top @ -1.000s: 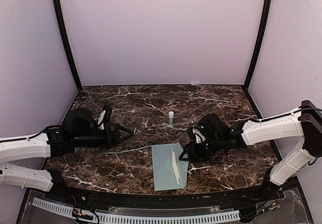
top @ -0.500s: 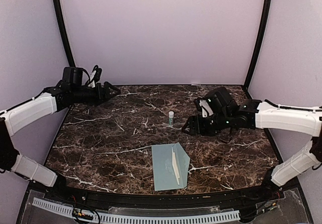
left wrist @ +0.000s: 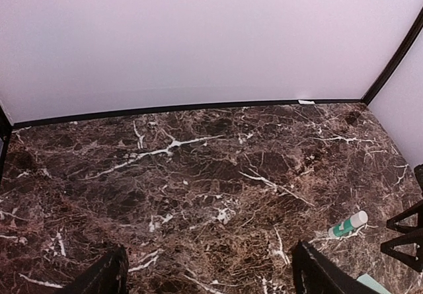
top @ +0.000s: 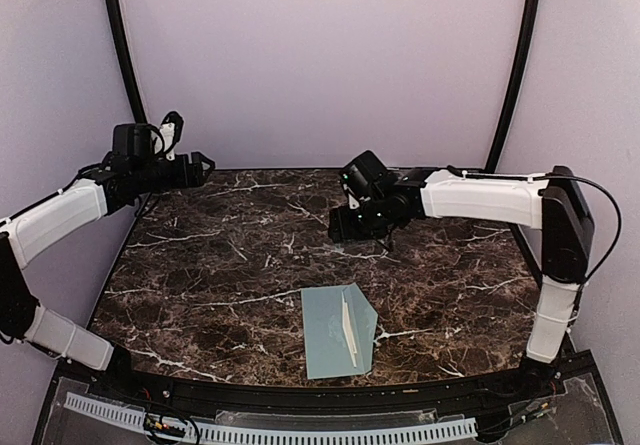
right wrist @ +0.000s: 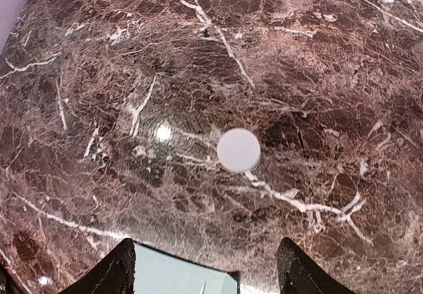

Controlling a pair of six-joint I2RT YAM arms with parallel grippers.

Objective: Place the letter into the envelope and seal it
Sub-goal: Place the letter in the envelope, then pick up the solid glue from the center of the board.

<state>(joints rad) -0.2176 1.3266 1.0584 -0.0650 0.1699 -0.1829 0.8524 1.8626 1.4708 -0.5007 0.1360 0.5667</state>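
Observation:
My right gripper should lift the glue stick and my left gripper should take hold of its green band (left wrist: 342, 227) for uncapping, because the white cap (right wrist: 238, 150) closes the glue stick.
The envelope (top: 325, 333) lies flat near the table's front edge. Its pointed flap points right, and a thin white strip (top: 348, 331) shows on it. A corner of the envelope shows at the bottom of the right wrist view (right wrist: 178, 275). The letter's white edge shows in the envelope's opening. My right gripper (top: 341, 229) is open and empty, hovering behind the envelope. It is straight above the upright glue stick, whose white cap (right wrist: 238, 150) shows in the right wrist view. My left gripper (top: 196, 166) is open and empty, raised at the far left back corner.
The glue stick (left wrist: 348, 224), white with a green band, also shows in the left wrist view, with the right gripper's dark fingers (left wrist: 404, 240) beside it. Purple walls and black corner posts (top: 128, 75) enclose the dark marble table (top: 220, 275).
Both arms have lifted away from the envelope. The left has swung up to the far left back corner. The right has moved back and left over the glue stick.

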